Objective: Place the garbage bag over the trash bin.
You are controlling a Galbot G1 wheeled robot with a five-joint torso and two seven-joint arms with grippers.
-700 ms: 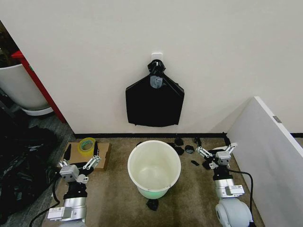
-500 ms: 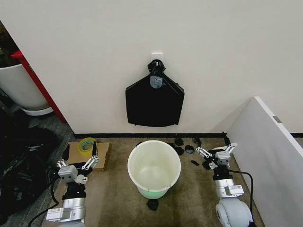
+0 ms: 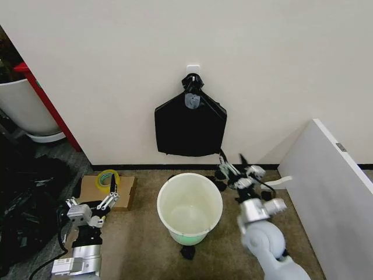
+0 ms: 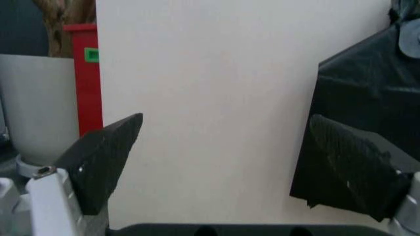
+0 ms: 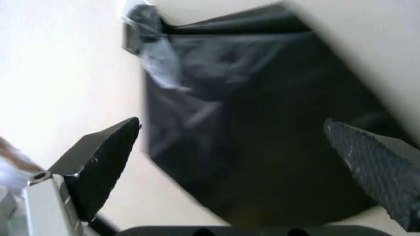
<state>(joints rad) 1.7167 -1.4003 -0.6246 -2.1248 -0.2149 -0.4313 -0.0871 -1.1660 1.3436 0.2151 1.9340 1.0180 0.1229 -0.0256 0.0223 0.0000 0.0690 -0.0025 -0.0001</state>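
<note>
I see layered edges (image 3: pixel 216 104) at the black bundle's shoulder, so the front bag (image 3: pixel 190 131) will come off when I pull, and the rest will stay hanging.
The trash bin (image 3: pixel 189 192), round and white with a cream inside and a pale green base, stands upright on the floor in front of the wall. Above the bin, the garbage bag, a flat black trapezoid bundle (image 3: pixel 190 129) with a pinched top, hangs from a wall hook. My right gripper (image 3: pixel 236 169) is open, raised beside the bin's far right rim and pointing at the bundle (image 5: pixel 262 137). Low at the bin's left is my left gripper (image 3: pixel 90 205), open and holding nothing. The left wrist view catches the bundle's edge (image 4: pixel 367 98).
A yellow tape roll (image 3: pixel 106 178) lies on cardboard (image 3: pixel 125 192) at the left. Small black scraps (image 3: pixel 187 252) lie around the bin. A white panel (image 3: pixel 332 186) stands at the right. A bigger white tub (image 3: pixel 23 111), a red post (image 3: pixel 46 99) and a black plastic heap (image 3: pixel 23 204) are at the left.
My right arm has swung up and left from the floor at the right towards the wall bundle. My left gripper has moved a little to the left.
</note>
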